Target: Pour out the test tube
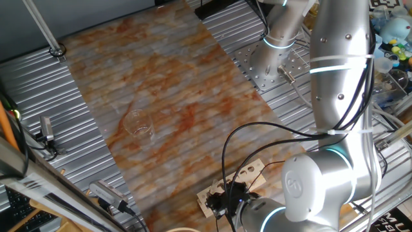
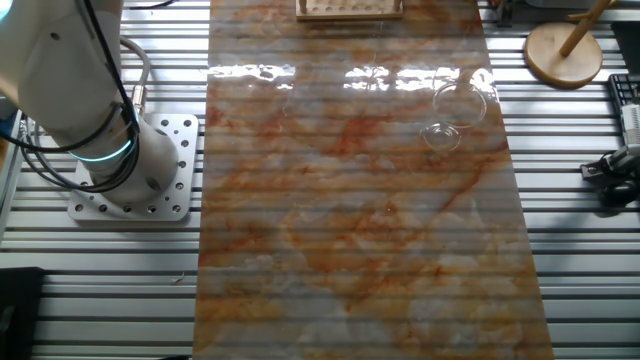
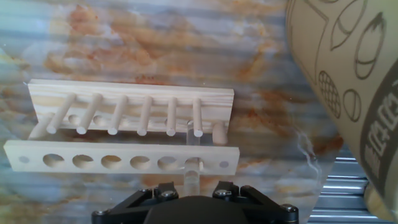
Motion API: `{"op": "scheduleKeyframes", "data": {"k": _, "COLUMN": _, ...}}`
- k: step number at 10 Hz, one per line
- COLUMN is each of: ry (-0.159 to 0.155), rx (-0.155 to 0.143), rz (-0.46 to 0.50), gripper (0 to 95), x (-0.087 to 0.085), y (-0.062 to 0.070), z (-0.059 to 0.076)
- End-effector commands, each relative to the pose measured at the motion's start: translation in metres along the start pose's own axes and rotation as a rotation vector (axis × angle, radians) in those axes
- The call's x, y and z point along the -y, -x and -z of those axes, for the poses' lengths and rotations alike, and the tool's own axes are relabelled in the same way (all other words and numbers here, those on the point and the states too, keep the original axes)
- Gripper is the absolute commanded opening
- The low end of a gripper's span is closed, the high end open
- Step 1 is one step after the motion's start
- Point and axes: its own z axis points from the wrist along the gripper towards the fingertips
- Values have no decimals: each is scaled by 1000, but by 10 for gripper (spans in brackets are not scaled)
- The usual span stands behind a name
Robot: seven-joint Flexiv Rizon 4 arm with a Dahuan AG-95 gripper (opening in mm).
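The hole (image 3: 193, 164) is wider than the straight test tube (image 3: 191, 182). I expect the test tube to slide out freely and leave the rack standing when I lift.
In the hand view the test tube (image 3: 192, 171) stands upright in the rightmost hole of the pale wooden rack (image 3: 93, 162). Its top reaches up between my two jaws. My gripper (image 3: 194, 188) is right above the rack, and the jaws stand open on either side of the tube with a gap to each. In one fixed view the rack (image 1: 248, 175) lies at the near edge, partly hidden by my arm, and the tube does not show. The clear glass beaker (image 1: 138, 122) stands apart on the mat; it also shows in the other fixed view (image 2: 455, 115).
A beige printed surface (image 3: 348, 81) fills the right side of the hand view, close to the camera. The rack (image 2: 350, 8) sits at the top edge of the other fixed view. My arm's base (image 2: 130, 170) stands on the grooved metal table. A wooden stand (image 2: 565, 50) is at the corner.
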Motion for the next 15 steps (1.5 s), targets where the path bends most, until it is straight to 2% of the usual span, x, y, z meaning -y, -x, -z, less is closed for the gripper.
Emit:
{"op": "scheduleKeyframes", "data": {"k": 1, "ry": -1, "rx": -8, "rz": -1, "gripper": 380, "x": 0, "y": 0, "z": -1}}
{"op": "scheduleKeyframes", "data": {"k": 9, "ry": 4, "rx": -44, "rz": 11, "gripper": 380, "x": -2, "y": -2, "z": -9}}
{"op": "scheduleKeyframes", "data": {"k": 15, "ry": 3, "rx": -48, "rz": 2, "gripper": 380, "x": -3, "y": -3, "z": -15}}
